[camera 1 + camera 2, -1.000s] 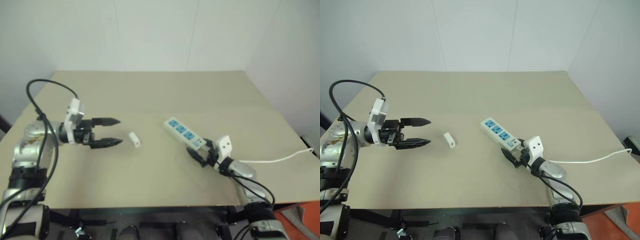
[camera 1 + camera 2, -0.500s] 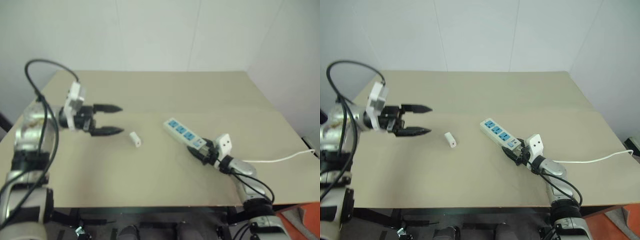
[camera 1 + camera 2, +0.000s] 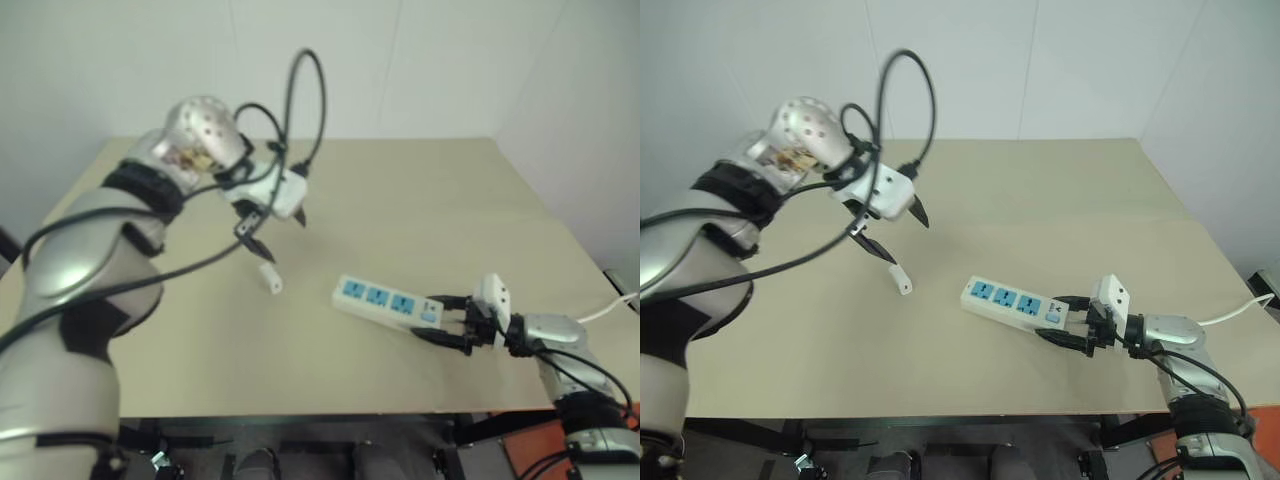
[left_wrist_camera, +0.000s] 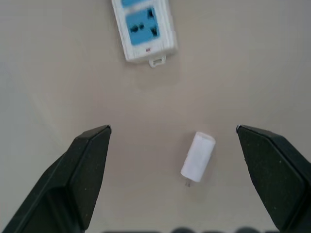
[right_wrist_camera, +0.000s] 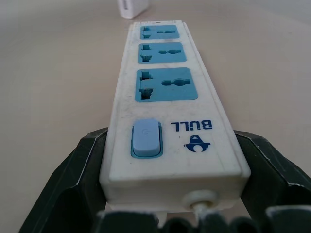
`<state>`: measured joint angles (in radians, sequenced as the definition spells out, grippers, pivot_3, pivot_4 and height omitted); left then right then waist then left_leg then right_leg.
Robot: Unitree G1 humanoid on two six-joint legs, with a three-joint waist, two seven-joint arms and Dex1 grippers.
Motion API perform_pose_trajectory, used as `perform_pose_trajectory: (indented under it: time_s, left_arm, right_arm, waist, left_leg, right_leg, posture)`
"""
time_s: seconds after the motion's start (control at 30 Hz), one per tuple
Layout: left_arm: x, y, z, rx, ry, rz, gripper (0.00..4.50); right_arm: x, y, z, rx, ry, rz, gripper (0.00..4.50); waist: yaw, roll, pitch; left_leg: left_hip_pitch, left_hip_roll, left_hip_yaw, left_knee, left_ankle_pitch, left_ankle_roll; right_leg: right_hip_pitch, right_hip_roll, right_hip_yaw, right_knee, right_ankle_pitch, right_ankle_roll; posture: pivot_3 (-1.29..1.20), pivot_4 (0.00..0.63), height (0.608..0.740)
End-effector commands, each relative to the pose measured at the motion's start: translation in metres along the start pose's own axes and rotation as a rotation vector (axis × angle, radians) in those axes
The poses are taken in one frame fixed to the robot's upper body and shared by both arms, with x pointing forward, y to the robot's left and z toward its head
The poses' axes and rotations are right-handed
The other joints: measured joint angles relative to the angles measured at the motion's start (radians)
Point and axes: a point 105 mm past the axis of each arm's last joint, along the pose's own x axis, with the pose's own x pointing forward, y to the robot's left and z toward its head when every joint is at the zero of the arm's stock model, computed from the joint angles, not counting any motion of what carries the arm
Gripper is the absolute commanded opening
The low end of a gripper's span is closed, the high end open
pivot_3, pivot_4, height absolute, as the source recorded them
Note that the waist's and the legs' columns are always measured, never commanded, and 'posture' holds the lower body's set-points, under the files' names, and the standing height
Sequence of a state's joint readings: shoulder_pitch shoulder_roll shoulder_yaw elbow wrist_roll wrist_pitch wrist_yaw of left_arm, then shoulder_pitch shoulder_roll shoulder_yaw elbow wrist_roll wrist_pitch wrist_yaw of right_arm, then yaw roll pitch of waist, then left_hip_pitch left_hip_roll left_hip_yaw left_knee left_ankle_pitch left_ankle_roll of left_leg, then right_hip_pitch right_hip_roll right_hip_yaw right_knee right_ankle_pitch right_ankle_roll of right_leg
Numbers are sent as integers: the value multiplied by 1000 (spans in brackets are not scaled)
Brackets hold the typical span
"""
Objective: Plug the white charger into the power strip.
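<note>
I keep lowering my left gripper until its open fingers are beside the white charger's body (image 3: 270, 278), then close it, as the charger's long sides (image 4: 198, 157) face the fingers, with the prongs clear.
The white charger (image 3: 901, 281) lies flat on the tan table (image 3: 1060, 190), left of centre. My left gripper (image 3: 898, 230) hangs open above it, pointing down; in the left wrist view the charger (image 4: 198, 156) shows on the table between the two spread fingers (image 4: 87, 165). The power strip (image 3: 1015, 303) lies to the charger's right, blue sockets up. My right gripper (image 3: 1065, 320) is shut on the strip's cable end. In the right wrist view both fingers (image 5: 92, 160) press the sides of the power strip (image 5: 167, 97) by its blue switch.
The strip's thin white cable (image 3: 1230, 315) runs off the table's right edge. White walls close the back and right sides. A black cable loop (image 3: 305, 90) arcs over my raised left arm. The table's front edge lies well in front of the strip.
My left arm rose and swung right, turning its open gripper down over the charger. My right gripper drew back to the right, swinging the strip from a diagonal to lie nearly across the table.
</note>
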<state>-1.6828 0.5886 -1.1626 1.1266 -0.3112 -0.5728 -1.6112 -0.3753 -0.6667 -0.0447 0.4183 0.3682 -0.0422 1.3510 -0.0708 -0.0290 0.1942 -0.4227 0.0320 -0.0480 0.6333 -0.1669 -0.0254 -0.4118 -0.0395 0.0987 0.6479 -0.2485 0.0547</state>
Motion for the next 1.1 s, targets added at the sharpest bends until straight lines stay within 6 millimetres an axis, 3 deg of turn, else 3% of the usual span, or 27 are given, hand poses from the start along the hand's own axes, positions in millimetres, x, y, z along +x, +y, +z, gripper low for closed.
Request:
perform_pose_trajectory:
  time_s: [0.03, 0.23, 0.43, 0.77, 1.1]
  left_arm:
    - [-4, 3, 1, 113, 120, -68, 4500]
    - [16, -1, 3, 253, 208, -216, 4500]
    - [38, -7, 6, 332, 184, -283, 4500]
    - [63, -21, 1, 358, 183, -373, 4500]
    - [73, -26, -6, 342, 233, -424, 4500]
  right_arm:
    - [6, 13, 15, -41, -22, 109, 3430]
    - [24, 31, 14, -28, -7, 173, 3430]
    - [39, 39, 12, -28, -1, 162, 3430]
    - [48, 45, 4, -24, 24, 142, 3430]
    - [49, 46, 4, -19, 26, 124, 3430]
  waist:
    - [0, 0, 0]
    - [5, 0, 1]
    - [4, 0, 1]
    - [3, 0, 1]
    - [2, 0, 1]
  left_leg:
    - [-1, 0, 0, 0, 0, 0]
    - [-9, 0, 0, 2, 0, 0]
    - [-10, -1, 0, 6, 0, 0]
    - [-8, -1, 0, 7, 0, 0]
    - [-8, -1, -1, 7, 0, 0]
  right_leg:
    - [-1, 0, 0, 0, 0, 0]
    - [-10, 0, 1, 3, 1, 0]
    - [-10, 0, 1, 5, 1, 1]
    - [-10, 0, 2, 9, 0, 0]
    - [-9, 0, 2, 9, 0, 0]
  posture:
    - [0, 150, 740]
    - [0, 150, 740]
    - [0, 150, 740]
    - [0, 150, 740]
    - [0, 150, 740]
